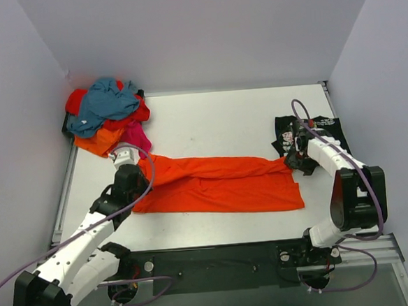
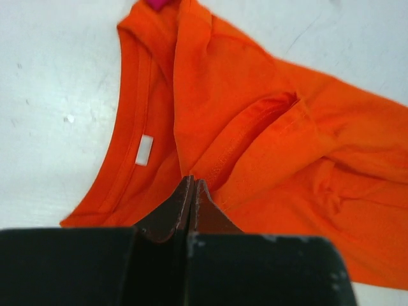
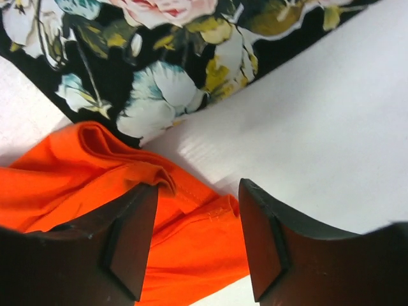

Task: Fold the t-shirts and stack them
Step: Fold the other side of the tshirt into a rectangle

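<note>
The orange t-shirt's back part is folded over on itself. My right gripper needs to grip the top layer's curled corner and pull it back open before folding.
A bright orange t-shirt lies stretched across the table's middle, collar end at the left. My left gripper is over the collar end. In the left wrist view its jaws are pressed together above a fold of the orange shirt, with no cloth seen between them. My right gripper is at the shirt's right end. It is open, its fingers on either side of the orange hem corner. A black floral t-shirt lies just behind it and also shows in the right wrist view.
A heap of shirts sits at the back left corner: teal on top, red, orange and magenta. The magenta edge shows in the left wrist view. White walls close the table on three sides.
</note>
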